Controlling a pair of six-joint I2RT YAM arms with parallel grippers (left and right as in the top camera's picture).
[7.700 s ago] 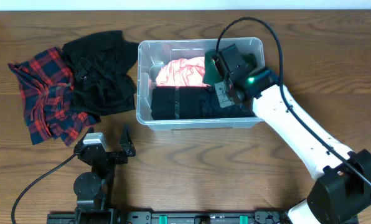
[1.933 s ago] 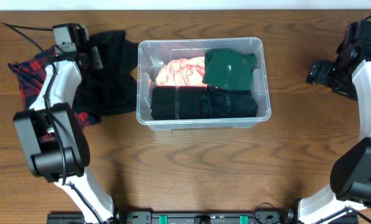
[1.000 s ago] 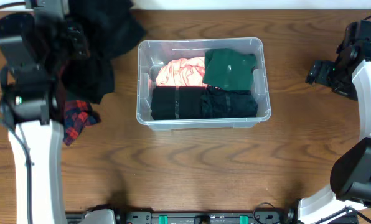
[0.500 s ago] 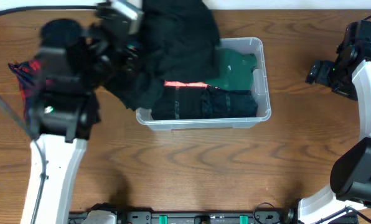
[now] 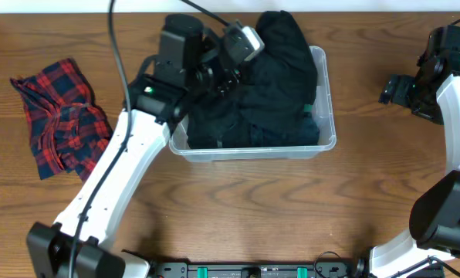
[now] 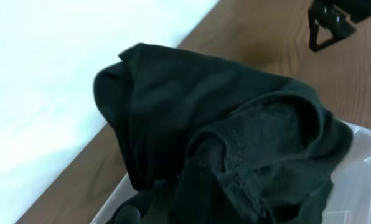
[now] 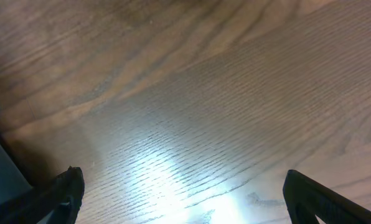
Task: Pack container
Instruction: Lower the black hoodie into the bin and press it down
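Note:
The black garment's bulk hangs over the open clear container, so my left gripper keeps going toward the container's middle and lets go of the garment there.
The clear container stands at the middle back of the table. My left gripper hangs over its left half, shut on a black garment. The garment drapes across most of the bin and over its back rim. In the left wrist view the black garment fills the middle of the frame above the container's rim, hiding most of the jaws. Dark folded clothes lie along the bin's front wall. My right gripper is far to the right, open over bare wood, its fingertips wide apart.
A red plaid garment lies crumpled on the table at the far left. A black cable arcs over the back left. The right arm's base stands at the front right corner.
My left arm has swung right with the black garment, from beside the bin's left end to over it. The garment now covers the pink and green clothes. The right arm has moved from over the bin to the far right.

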